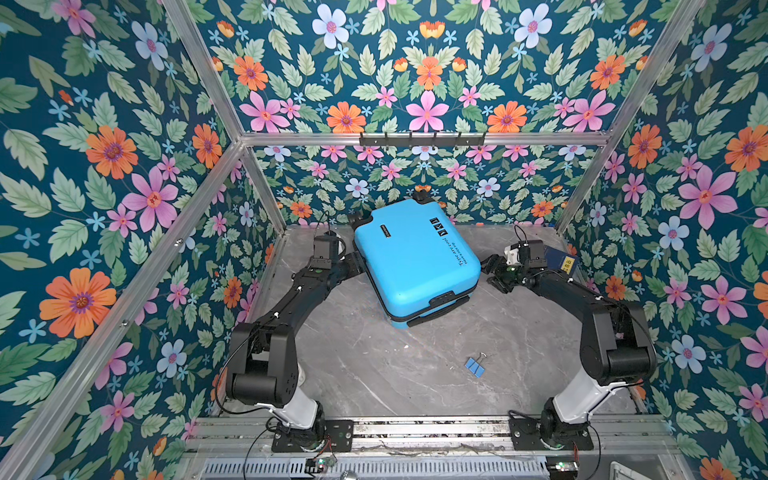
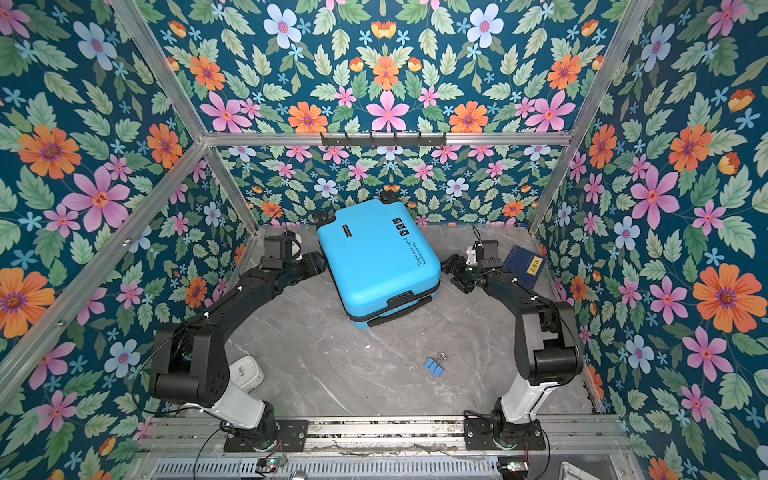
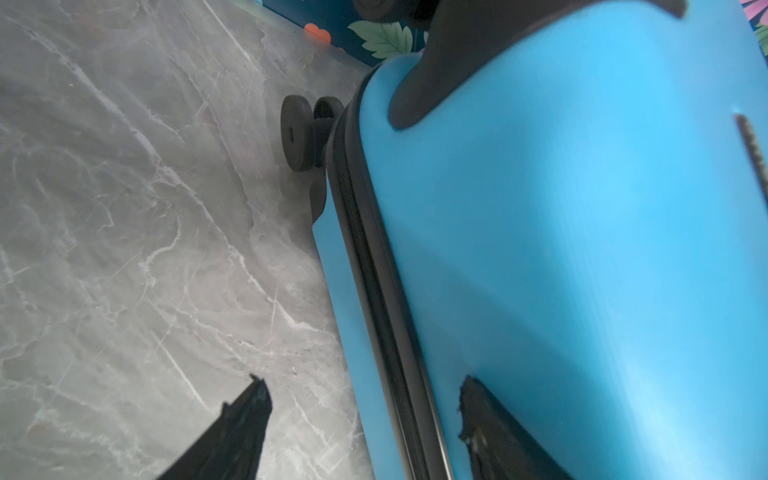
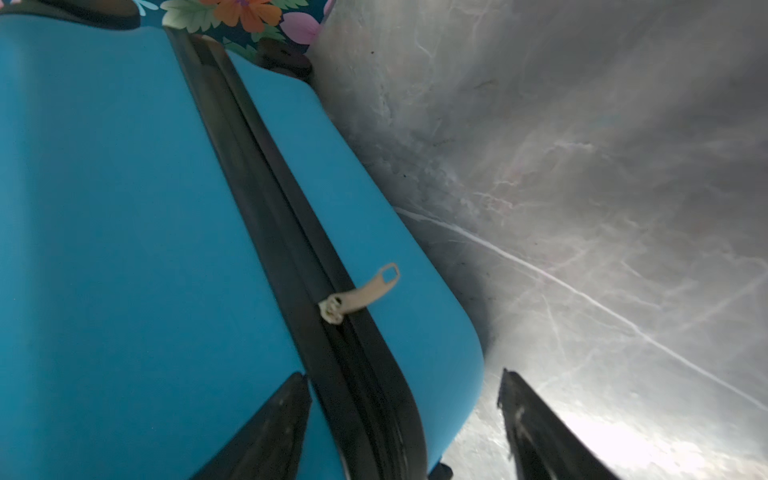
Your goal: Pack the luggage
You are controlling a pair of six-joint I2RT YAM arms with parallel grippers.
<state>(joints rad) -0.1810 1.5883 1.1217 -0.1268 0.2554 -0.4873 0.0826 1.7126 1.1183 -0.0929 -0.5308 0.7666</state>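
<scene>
My left gripper should move back and reach for the zip pull at the luggage's near corner [image 1: 389, 316], because the seam [image 3: 369, 252] beside this gripper shows only zip teeth.
The luggage [image 1: 415, 257] [image 2: 378, 257], a sky-blue hard-shell case with black text and stickers, lies flat and closed on the grey marble table in both top views. My left gripper [image 1: 357, 264] [image 3: 361, 411] is open at its left side. One of its fingers is over the shell and the other is over the table, either side of the black zip seam. My right gripper [image 1: 492, 272] [image 4: 405, 411] is open at the right side and straddles the same seam. A beige zip pull [image 4: 359, 291] sits just ahead of it. A black wheel [image 3: 297, 133] shows at the far corner.
A dark-blue book [image 1: 561, 262] with a yellow label lies flat behind my right wrist. A blue binder clip lies on the table [image 1: 374, 374] in front of the luggage. A white object [image 2: 245, 374] sits under my left arm. Floral walls close in three sides.
</scene>
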